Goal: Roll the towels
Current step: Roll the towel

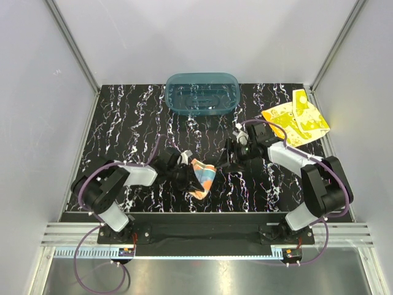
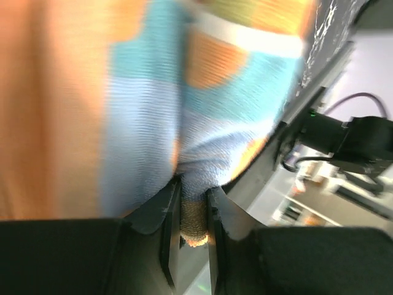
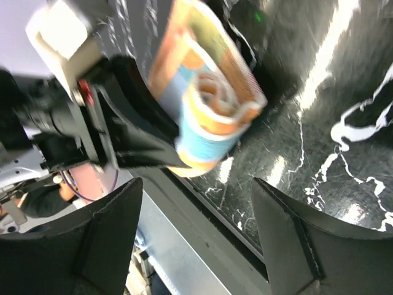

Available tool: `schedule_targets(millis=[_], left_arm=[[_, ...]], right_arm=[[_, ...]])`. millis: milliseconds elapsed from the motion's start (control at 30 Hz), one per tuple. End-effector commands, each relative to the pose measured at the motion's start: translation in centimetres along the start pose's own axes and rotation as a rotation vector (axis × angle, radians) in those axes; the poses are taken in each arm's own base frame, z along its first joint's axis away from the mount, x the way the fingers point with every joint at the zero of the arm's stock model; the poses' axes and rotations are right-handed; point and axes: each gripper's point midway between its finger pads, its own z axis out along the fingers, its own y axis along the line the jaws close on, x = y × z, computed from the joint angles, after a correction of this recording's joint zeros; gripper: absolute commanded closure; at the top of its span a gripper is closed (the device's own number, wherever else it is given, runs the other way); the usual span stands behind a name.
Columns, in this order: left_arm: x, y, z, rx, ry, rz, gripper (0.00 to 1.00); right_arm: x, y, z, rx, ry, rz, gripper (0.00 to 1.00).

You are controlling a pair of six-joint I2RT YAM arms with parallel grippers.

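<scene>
I should hold the roll's spiral end [image 3: 215, 106] with my right gripper while my left gripper changes its grip, because only my left gripper is pinching a fold of the loose roll [image 2: 196, 195].
The light blue and yellow towel with orange dots [image 1: 203, 177] is wound into a loose roll and hangs low over the table's front middle. My left gripper [image 1: 188, 174] is shut on it; in the left wrist view a fold of the towel [image 2: 202, 123] is pinched between the jaws of that gripper [image 2: 192, 200]. My right gripper [image 1: 222, 161] stands just right of the roll, open, with nothing between its fingers. The right wrist view shows the roll's spiral end [image 3: 212, 114] beyond the open right gripper [image 3: 196, 212]. The bright yellow towel [image 1: 296, 119] lies flat at the back right.
A teal translucent tub [image 1: 201, 93] stands at the back middle of the black marbled table [image 1: 123, 129]. White walls close in the left, right and back sides. The table's front edge and metal rail [image 1: 202, 236] run just below the roll.
</scene>
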Motion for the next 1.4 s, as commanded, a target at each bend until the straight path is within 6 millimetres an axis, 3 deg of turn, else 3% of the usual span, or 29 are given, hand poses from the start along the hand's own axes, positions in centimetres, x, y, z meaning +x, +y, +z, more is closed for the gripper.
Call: schedule_targets(millis=[0, 233, 300, 433, 767, 900, 1133, 1367], left_arm=[[1.5, 0.5, -0.1, 0.073, 0.098, -0.116, 0.95], [1.4, 3.1, -0.2, 0.060, 0.109, -0.214, 0.95], [1.5, 3.4, -0.3, 0.051, 0.116, -0.217, 0.95], [1.2, 3.8, -0.4, 0.031, 0.120, -0.214, 0.96], [1.1, 4.1, -0.6, 0.026, 0.131, -0.217, 0.91], [0.9, 4.0, -0.6, 0.028, 0.136, -0.209, 0.86], [0.6, 4.5, -0.8, -0.030, 0.122, -0.197, 0.75], [-0.8, 4.9, -3.0, -0.200, 0.044, -0.064, 0.54]], right_arm=[[0.5, 1.2, 1.0, -0.126, -0.014, -0.040, 0.22], [3.2, -0.4, 4.2, -0.127, 0.047, -0.011, 0.23], [3.4, 0.2, 5.1, -0.141, 0.049, -0.048, 0.23], [3.9, -0.3, 6.6, -0.125, 0.071, -0.042, 0.25], [4.0, -1.4, 8.1, -0.120, 0.093, -0.026, 0.36], [4.1, -1.5, 8.6, -0.110, 0.099, -0.023, 0.59], [4.2, -2.2, 9.0, -0.071, 0.102, 0.009, 0.82], [4.3, -3.1, 8.5, 0.037, 0.118, 0.031, 0.91]])
